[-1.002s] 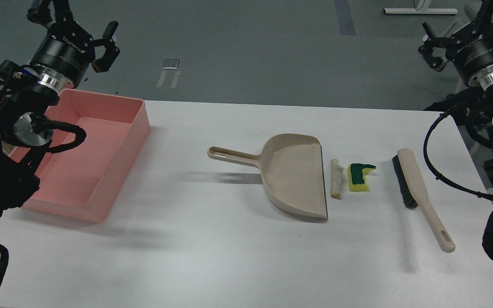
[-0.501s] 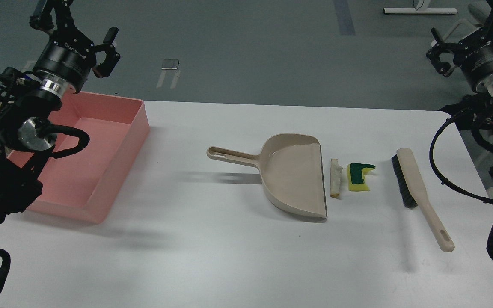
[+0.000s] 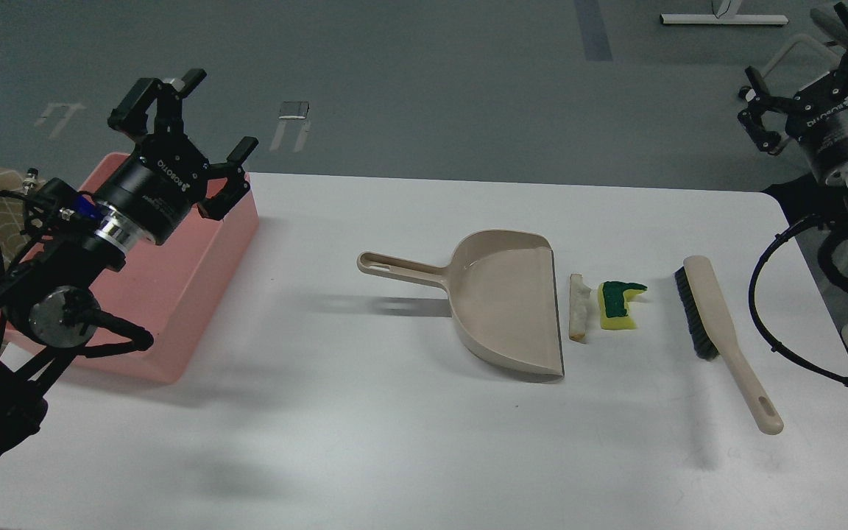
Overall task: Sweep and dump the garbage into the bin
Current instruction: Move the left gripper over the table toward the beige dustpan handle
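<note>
My gripper will make the bread-like slice [image 3: 579, 308] and the sponge piece slide in bunched together when it sweeps, because the slice lies close between the sponge piece and the dustpan's open edge [image 3: 558, 309].
The garbage lies mid-table: a whitish bread-like slice [image 3: 578, 306] and a yellow sponge piece with a green layer [image 3: 618, 304], between the beige dustpan [image 3: 501, 298] and the beige brush with black bristles [image 3: 718, 327]. The pink bin [image 3: 196, 294] stands at the table's left, partly hidden by my left arm. My left gripper [image 3: 177, 125] is open and empty, held above the bin's far right corner. My right gripper [image 3: 807, 70] is open and empty, raised at the far right, beyond the table.
The white table [image 3: 394, 412] carries everything. The dustpan's handle points left toward the bin. The brush lies near the table's right edge, handle toward me. Grey floor lies beyond the table's far edge.
My left arm has swung right and toward the table, its gripper now over the bin's far right corner. My right gripper has shifted slightly right. The things on the table have not moved.
</note>
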You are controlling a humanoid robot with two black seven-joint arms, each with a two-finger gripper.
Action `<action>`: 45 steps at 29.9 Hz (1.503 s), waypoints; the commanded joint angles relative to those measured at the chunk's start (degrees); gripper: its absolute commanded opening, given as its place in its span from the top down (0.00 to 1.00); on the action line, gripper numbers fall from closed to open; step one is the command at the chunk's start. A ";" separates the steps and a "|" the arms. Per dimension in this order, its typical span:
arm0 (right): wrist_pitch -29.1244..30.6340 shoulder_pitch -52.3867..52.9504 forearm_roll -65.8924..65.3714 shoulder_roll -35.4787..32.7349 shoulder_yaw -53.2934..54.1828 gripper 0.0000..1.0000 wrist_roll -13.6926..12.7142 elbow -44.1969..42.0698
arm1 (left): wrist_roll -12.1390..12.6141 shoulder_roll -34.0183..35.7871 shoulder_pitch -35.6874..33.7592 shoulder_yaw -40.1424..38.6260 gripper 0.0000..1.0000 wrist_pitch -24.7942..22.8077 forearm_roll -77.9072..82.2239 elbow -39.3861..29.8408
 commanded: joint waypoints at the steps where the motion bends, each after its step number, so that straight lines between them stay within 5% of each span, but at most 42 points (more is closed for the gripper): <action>1: 0.00 -1.93 0.05 -0.51 0.97 0.00 0.06 0.27 | -0.16 1.03 4.03 -0.14 0.02 0.30 4.67 -5.90; 8: 0.00 -4.66 0.05 -1.13 2.74 0.00 0.06 0.36 | -0.16 -1.16 9.49 1.78 0.02 4.44 17.87 -10.32; 20: 0.00 -5.45 0.05 -1.22 4.58 0.00 0.15 0.80 | -0.33 -11.61 7.21 9.52 0.04 6.98 33.26 4.79; 30: 0.00 -7.56 0.05 -1.48 5.55 0.00 0.15 3.00 | -2.18 -17.24 -0.08 16.03 0.20 12.96 33.00 15.60; 45: 0.00 -7.91 0.05 -1.22 5.55 0.00 0.15 3.18 | -5.26 -18.83 -1.49 16.29 0.20 12.87 33.09 16.40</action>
